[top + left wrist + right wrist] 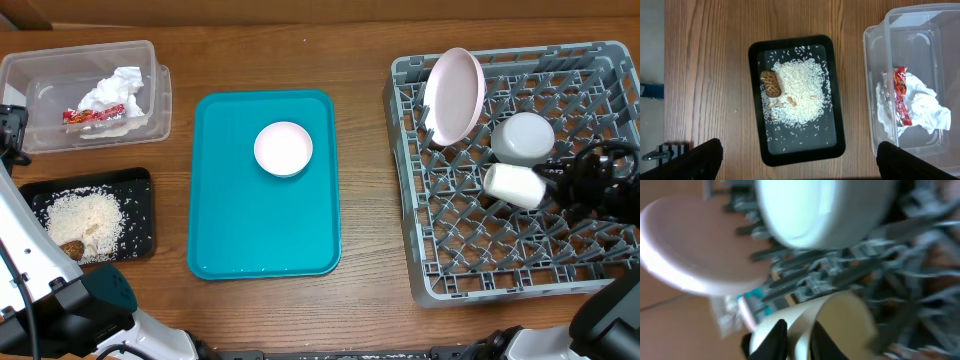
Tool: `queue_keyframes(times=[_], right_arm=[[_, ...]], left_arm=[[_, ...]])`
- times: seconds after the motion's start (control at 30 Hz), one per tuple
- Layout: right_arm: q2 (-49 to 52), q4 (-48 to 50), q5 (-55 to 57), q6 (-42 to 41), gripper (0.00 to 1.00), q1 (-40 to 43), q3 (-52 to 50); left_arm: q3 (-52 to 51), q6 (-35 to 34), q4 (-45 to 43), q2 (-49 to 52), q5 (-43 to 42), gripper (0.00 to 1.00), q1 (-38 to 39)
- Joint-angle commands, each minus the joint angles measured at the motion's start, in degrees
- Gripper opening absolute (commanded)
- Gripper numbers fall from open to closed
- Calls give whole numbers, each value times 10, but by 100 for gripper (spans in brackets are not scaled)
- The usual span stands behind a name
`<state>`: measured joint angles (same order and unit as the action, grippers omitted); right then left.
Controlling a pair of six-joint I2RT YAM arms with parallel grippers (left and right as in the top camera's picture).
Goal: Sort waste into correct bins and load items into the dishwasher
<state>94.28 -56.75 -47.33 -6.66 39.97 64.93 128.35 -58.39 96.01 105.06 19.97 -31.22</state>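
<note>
I should let go of the cup's rim with my right gripper and nudge the cup's closed end (493, 182) to settle the cup, because the white cup (516, 186) is lying on its side across the rack's wires.
The crumpled white napkin (115, 92) and red-and-white wrapper (90, 114) lie in the clear tub (40, 70). The rice crumbs (85, 215) and brown lump (71, 248) lie in the black tray (140, 215). The grey rack (480, 260) holds the upright pink plate (453, 95) and the upturned bowl (523, 136). My right gripper (560, 185) is shut on the rim of the white cup (512, 185), which lies on its side over the rack; the grip shows in the right wrist view (799, 337). The small pink dish (283, 148) sits on the teal tray. My left gripper (799, 146) is open above the black tray (797, 157).
The flat teal tray (230, 230) lies mid-table between the bins and the rack. The left arm's base stands at the front left corner. Bare wood shows between the teal tray and the rack.
</note>
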Motion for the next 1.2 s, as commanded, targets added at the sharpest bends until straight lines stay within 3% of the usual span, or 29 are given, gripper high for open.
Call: queue_keyframes(times=[0.0, 0.33, 0.5, 0.6, 0.7, 0.9, 1.17], right_arm=[[2, -10, 155, -26, 18, 6, -3], [1, -128, 311, -115, 18, 6, 136], [-38, -184, 296, -93, 18, -27, 216], [-56, -184, 293, -78, 16, -78, 217], [-54, -177, 298, -79, 4, -147, 208], [-26, -169, 387, -123, 4, -262, 172], [12, -191, 489, -182, 4, -289, 160]], left_arm=[[3, -9, 0, 6, 10, 100, 2], [3, -9, 0, 6, 10, 100, 2], [3, -9, -1, 6, 10, 100, 2], [3, -9, 0, 6, 10, 100, 2], [3, -9, 0, 6, 10, 100, 2], [3, -9, 0, 6, 10, 100, 2], [3, -9, 0, 6, 10, 100, 2]])
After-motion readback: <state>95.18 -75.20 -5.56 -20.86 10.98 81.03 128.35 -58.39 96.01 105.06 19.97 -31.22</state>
